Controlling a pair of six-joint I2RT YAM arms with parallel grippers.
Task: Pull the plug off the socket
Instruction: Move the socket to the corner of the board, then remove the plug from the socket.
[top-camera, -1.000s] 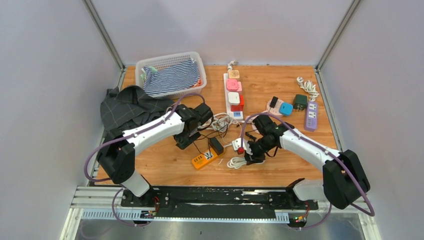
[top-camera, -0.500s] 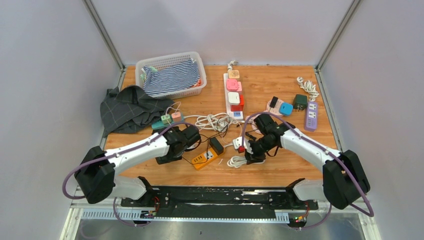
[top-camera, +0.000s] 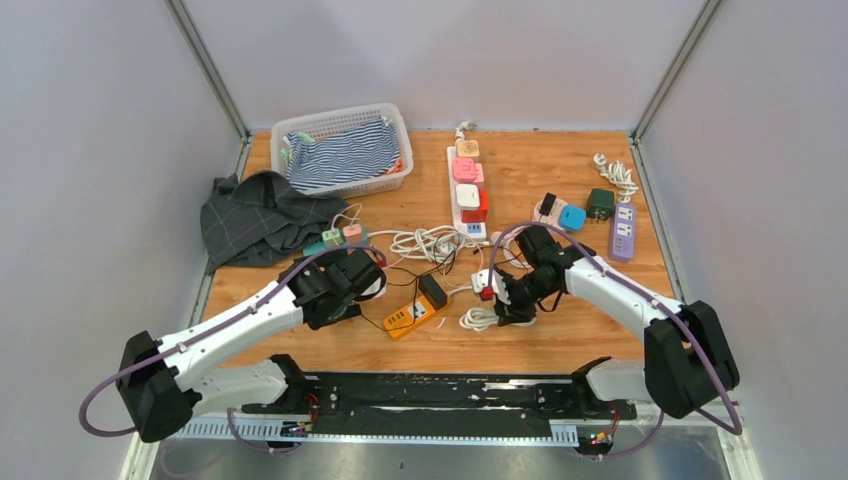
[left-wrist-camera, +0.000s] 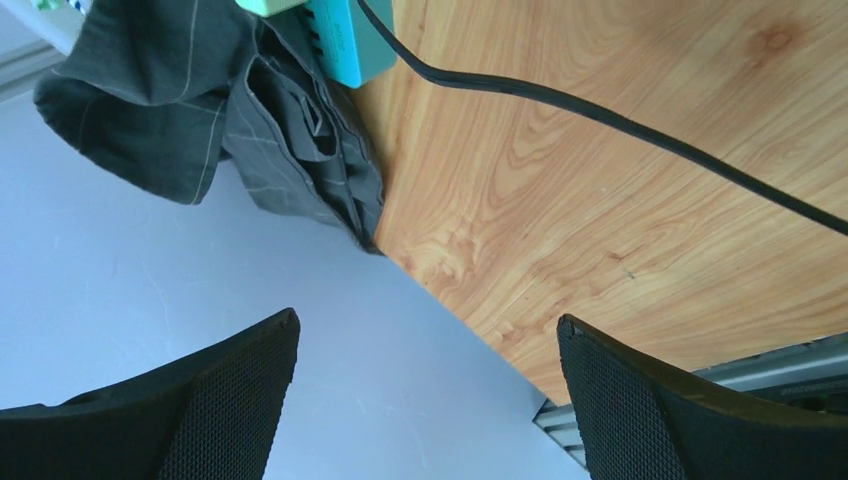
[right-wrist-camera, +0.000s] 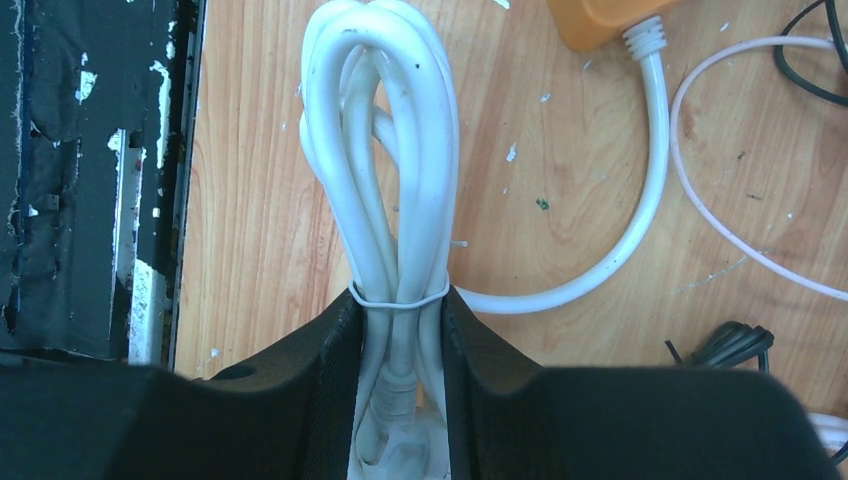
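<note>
The white cable bundle (right-wrist-camera: 402, 294) is held by its tie in my right gripper, so I should keep pulling it away from the orange socket until it gets to the open wood (top-camera: 572, 328).
My right gripper (right-wrist-camera: 400, 300) is shut on a white plug (right-wrist-camera: 400, 440) at the foot of a tied bundle of white cable (right-wrist-camera: 385, 150). In the top view the right gripper (top-camera: 505, 298) sits at the table's centre, with its own white camera mount (top-camera: 482, 281) and red connector at its left. An orange socket block (top-camera: 410, 318) lies to the left with a black plug (top-camera: 432, 291) standing in it; its corner (right-wrist-camera: 600, 15) shows in the right wrist view. My left gripper (left-wrist-camera: 428, 330) is open and empty, raised over the table's near-left edge (top-camera: 335, 292).
A dark cloth (top-camera: 258, 215) and a teal strip (left-wrist-camera: 340, 45) lie left. A white basket (top-camera: 345, 150) of striped cloth stands at the back. A long white power strip (top-camera: 467, 190) (top-camera: 623, 230) and loose adapters and cables lie around the centre, and a purple strip at the right edge.
My left arm has drawn back from the cables at the centre to the near left. My right gripper has shifted slightly right with the white plug.
</note>
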